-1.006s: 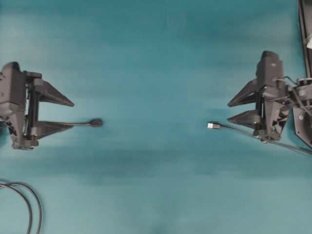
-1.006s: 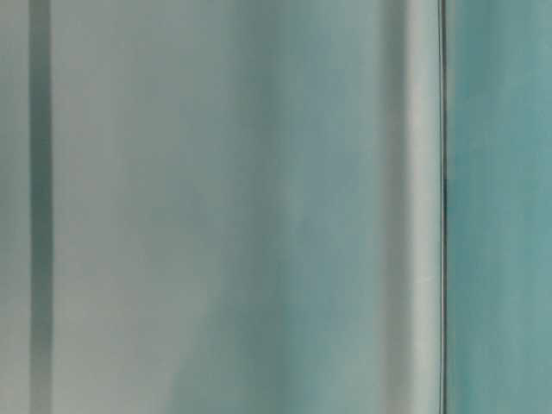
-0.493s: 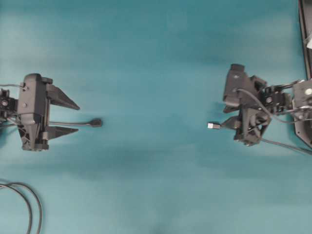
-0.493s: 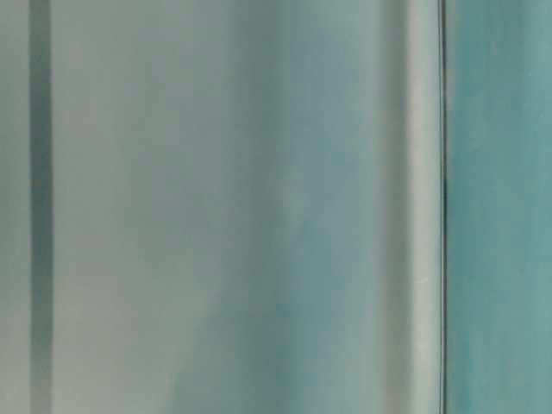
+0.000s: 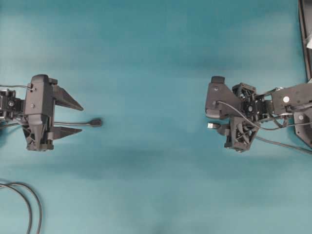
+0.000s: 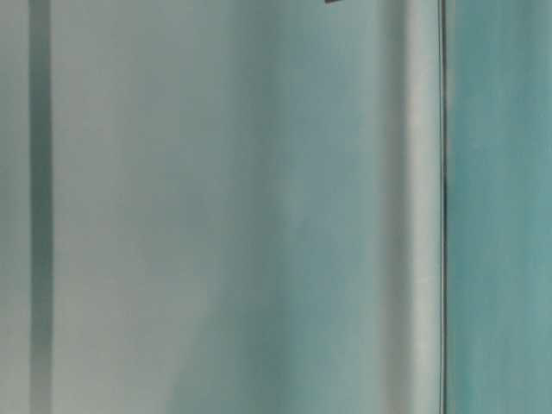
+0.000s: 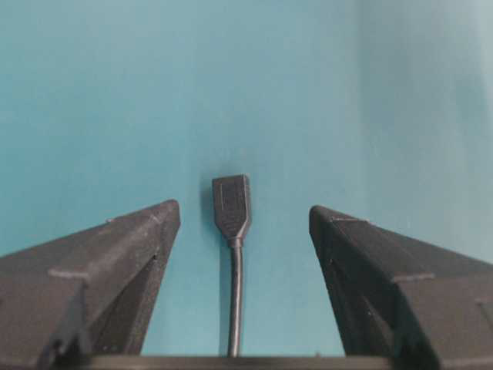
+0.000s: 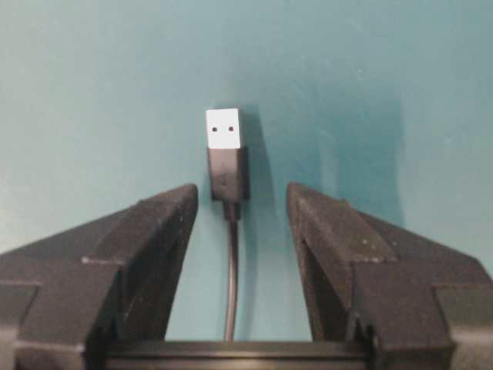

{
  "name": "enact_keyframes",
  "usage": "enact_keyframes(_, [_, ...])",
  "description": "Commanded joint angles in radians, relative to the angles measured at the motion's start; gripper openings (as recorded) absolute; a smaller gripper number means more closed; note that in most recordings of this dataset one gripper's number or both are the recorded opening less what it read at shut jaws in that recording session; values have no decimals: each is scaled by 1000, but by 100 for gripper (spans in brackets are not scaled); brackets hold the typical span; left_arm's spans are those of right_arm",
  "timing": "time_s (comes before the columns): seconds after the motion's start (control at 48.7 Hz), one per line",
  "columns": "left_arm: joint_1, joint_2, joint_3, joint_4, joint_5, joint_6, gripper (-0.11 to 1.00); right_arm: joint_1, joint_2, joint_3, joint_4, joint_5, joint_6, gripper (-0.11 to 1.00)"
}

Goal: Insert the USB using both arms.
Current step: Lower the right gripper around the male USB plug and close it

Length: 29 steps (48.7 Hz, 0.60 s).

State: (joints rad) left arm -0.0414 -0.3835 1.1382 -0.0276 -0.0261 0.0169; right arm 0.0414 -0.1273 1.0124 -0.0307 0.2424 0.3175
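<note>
The silver tip [image 8: 223,129] is straight and ends at the black grip. The USB [image 8: 229,174] will slide in almost up to that grip when I push.
The USB [image 5: 210,125] lies flat on the teal table, silver tip pointing left. In the right wrist view the USB [image 8: 226,131] sits just ahead of the fingertips, its thin cable [image 8: 231,270] running back between them untouched. My right gripper [image 8: 240,196] is open and straddles that cable; from overhead the right gripper [image 5: 220,122] is mostly hidden under its own wrist. The black socket end [image 5: 96,122] lies at the left. My left gripper [image 5: 82,118] is open wide, with the socket end [image 7: 232,204] between and just past its tips [image 7: 243,208].
Looped dark cables [image 5: 24,200] lie at the lower left corner. A dark frame [image 5: 304,29] runs along the right edge. The table-level view is a blur of grey and teal with a small dark sliver [image 6: 332,3] at its top.
Both arms have moved inward towards the middle. The right gripper advanced left and tipped down over the USB cable. The left gripper slid right along the socket cable. Neither cable end moved.
</note>
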Motion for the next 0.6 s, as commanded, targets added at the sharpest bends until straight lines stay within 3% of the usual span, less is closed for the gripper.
enact_keyframes(0.0, [0, -3, -18, 2, -5, 12, 87, 0, 3, -21, -3, 2, 0, 54])
enact_keyframes(0.575, [0, 66, -43, 3, 0, 15, 87, 2, 94, -54, -25, 46, 2, 49])
